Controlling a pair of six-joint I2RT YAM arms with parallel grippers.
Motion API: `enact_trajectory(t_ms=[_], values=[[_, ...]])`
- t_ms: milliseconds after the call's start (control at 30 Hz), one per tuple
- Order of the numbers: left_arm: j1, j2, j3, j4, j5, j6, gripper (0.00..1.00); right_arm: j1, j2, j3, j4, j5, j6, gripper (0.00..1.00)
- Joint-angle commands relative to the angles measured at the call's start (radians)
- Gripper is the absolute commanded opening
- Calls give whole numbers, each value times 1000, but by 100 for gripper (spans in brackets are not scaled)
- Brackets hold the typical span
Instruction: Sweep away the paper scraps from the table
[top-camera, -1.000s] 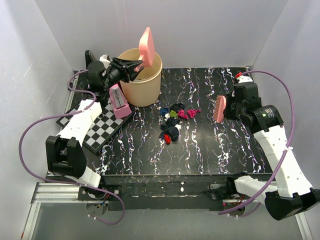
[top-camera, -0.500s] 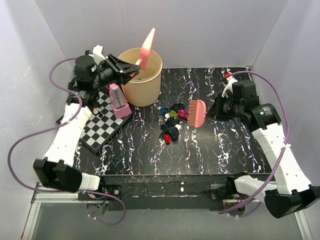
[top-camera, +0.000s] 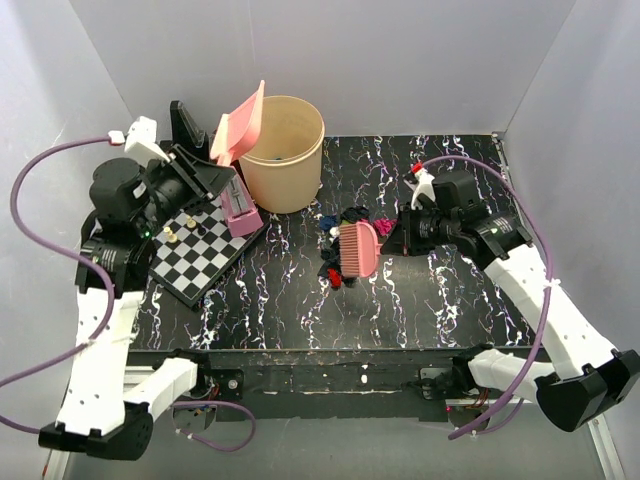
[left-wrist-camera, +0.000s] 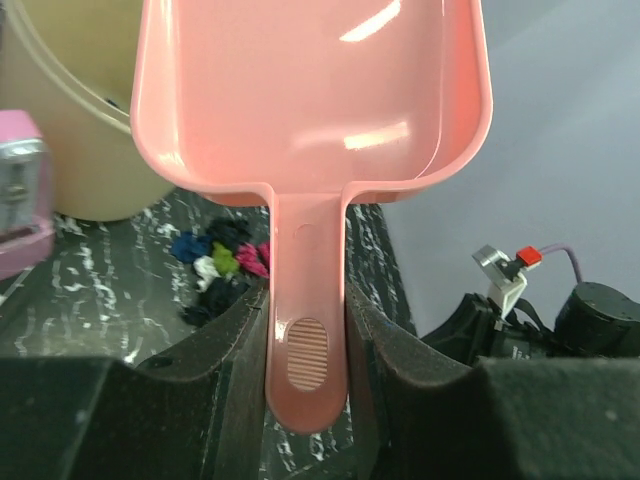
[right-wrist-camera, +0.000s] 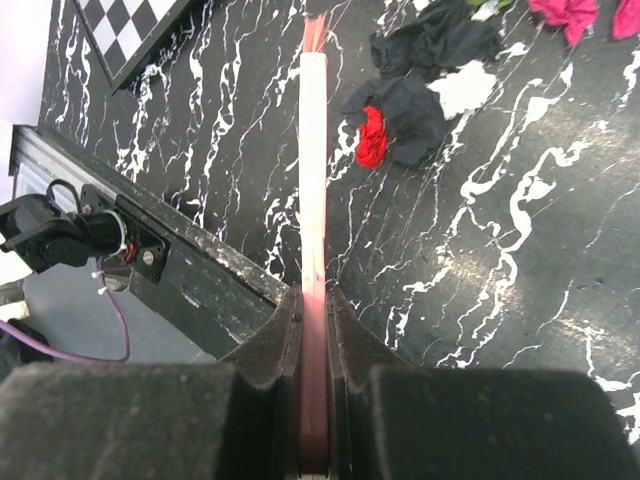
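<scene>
Next, I swing the brush past the magenta scraps (top-camera: 384, 226) with my right gripper and sweep back, because the brush is hanging next to the red scrap (top-camera: 334, 277), where the dustpan should go.
A pile of paper scraps (top-camera: 342, 232) in navy, black, green, magenta and red lies mid-table on the black marbled table (top-camera: 420, 300). My right gripper (top-camera: 392, 240) is shut on a pink brush (top-camera: 358, 247), held over the right side of the pile. In the right wrist view the brush (right-wrist-camera: 314, 180) is edge-on, with black and red scraps (right-wrist-camera: 395, 115) beside it. My left gripper (top-camera: 205, 172) is shut on the handle of a pink dustpan (top-camera: 240, 126), held in the air by the bucket. In the left wrist view the dustpan (left-wrist-camera: 310, 90) is empty, the scraps (left-wrist-camera: 220, 262) below it.
A tan bucket (top-camera: 284, 150) stands at the back left of the table. A chessboard (top-camera: 198, 250) with small pieces lies at the left, a pink box (top-camera: 240, 205) on its far corner. Grey walls close three sides.
My right gripper moved left with the brush onto the scrap pile. My left arm swung to the front and left, lifting the dustpan away from over the bucket's mouth.
</scene>
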Motion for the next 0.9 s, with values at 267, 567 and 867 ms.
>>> enact_trajectory(t_ms=[267,567,867], values=[[3,-194,-245,-42,97,150,0,186,243,38,48,6,28,1],[-139,-288,-361,-25,-1,206,0,185,504,138,7,211,106,1],[-498,-197,-416,-39,-350,222,0,136,478,223,-142,414,50,1]])
